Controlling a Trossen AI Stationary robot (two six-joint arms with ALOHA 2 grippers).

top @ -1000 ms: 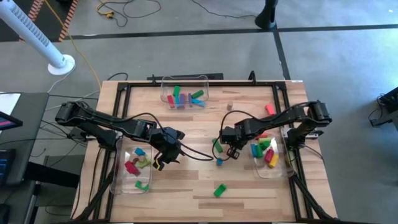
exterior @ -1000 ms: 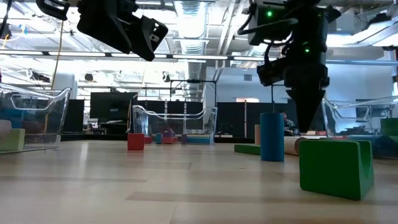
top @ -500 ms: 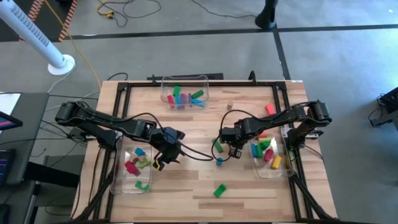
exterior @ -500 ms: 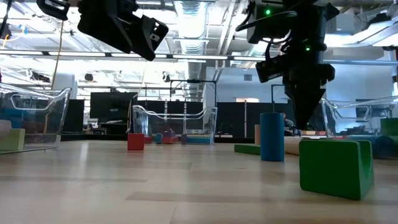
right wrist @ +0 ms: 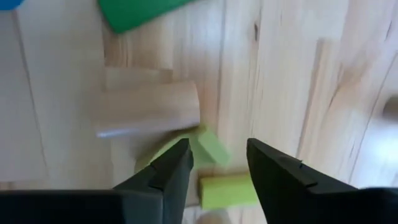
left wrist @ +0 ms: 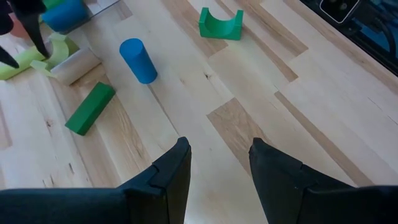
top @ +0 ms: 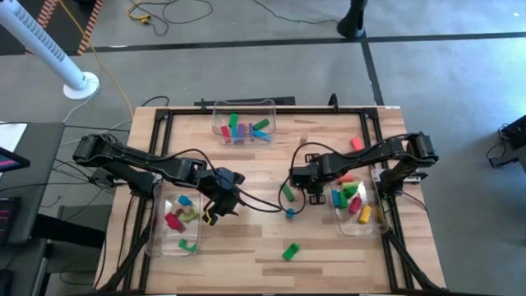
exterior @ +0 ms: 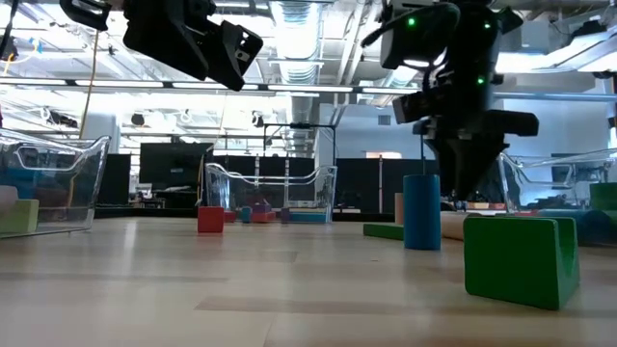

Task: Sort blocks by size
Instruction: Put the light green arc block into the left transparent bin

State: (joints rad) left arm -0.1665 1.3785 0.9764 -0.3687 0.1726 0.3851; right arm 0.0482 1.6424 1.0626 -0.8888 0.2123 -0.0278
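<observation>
Next, I pinch the light-green arch (left wrist: 60, 55) by its end (right wrist: 213, 147) with my right gripper and pass it to my left gripper, because the arch lies far from the bin beside my left gripper.
Loose blocks lie on the wooden table: a green bar (top: 286, 192), a blue cylinder (top: 289, 213) standing on end, a green arch (top: 290, 251), a red block (top: 356, 144). A tan cylinder (right wrist: 149, 109) lies on its side next to a light-green arch (right wrist: 208, 148). My right gripper (right wrist: 217, 163) hangs open just above these two, pointing down, its fingers on either side of the light-green arch. My left gripper (left wrist: 217, 146) is open over bare wood beside the left bin, well off the table.
Three clear bins hold sorted blocks: one at the far edge (top: 244, 123), one at the left (top: 179, 222), one at the right (top: 355, 201). A black frame (top: 156, 123) runs around the table. Bare wood lies toward the near edge around the green arch.
My right gripper has rolled about the line it points along and its fingertips have parted, while it stays over the tan cylinder. No block has moved.
</observation>
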